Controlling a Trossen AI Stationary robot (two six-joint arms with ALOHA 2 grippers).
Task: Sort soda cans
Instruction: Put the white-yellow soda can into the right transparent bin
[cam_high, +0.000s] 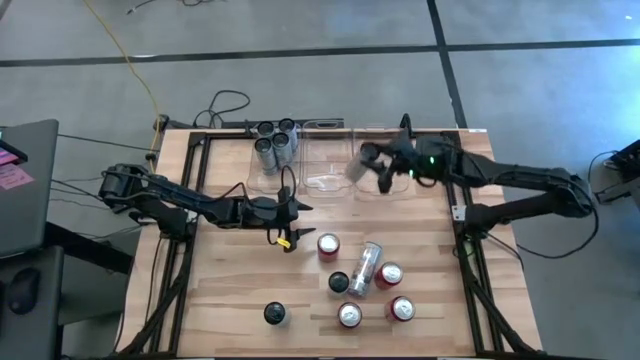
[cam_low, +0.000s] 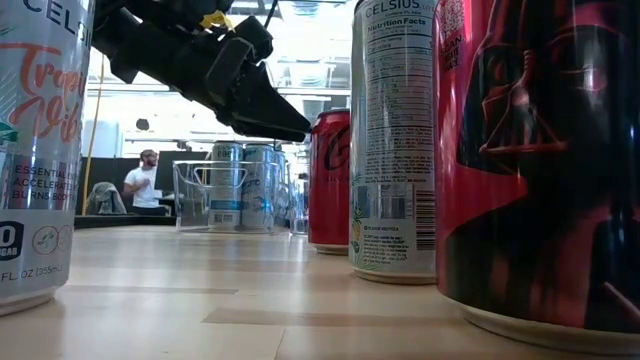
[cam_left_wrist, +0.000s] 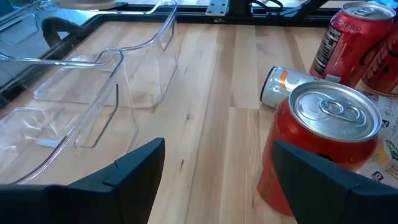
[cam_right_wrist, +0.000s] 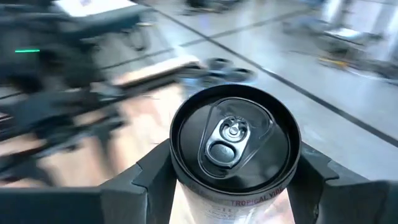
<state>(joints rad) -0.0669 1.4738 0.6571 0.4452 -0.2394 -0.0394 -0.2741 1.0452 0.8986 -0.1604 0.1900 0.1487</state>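
Note:
My fingers are holding the silver can (cam_high: 355, 169) upright above the empty bin nearest my right gripper. I keep moving the can to the bin's far end (cam_high: 370, 142) until it stands there.
My right gripper (cam_high: 365, 170) is shut on a silver soda can with a dark top (cam_right_wrist: 233, 140), above the clear bins at the table's far side. My left gripper (cam_left_wrist: 217, 149) hangs open over the table's middle (cam_high: 297, 222). An upright red can (cam_left_wrist: 323, 149) stands just beyond one of its fingers; I cannot tell whether they touch. Several more red and silver cans (cam_high: 388, 275) stand in the near right part of the table, and one silver can (cam_high: 367, 268) lies on its side. Several silver cans (cam_high: 275, 142) stand in the left bin. My right gripper pinches the silver can between its two fingers (cam_right_wrist: 149, 177), on opposite sides of the can's wall just below the top rim (cam_right_wrist: 186, 186). The fingers come nearly level from the table's right side. The can is tilted, top up, lifted clear of table and bins.
Three clear bins stand in a row at the far edge: left (cam_high: 258, 165), middle (cam_high: 325, 160), right (cam_high: 390, 185). Black frame rails (cam_high: 190, 200) run along both table sides. In the low view, big cans (cam_low: 392, 140) stand close by, and a person (cam_low: 145, 180) is in the room behind.

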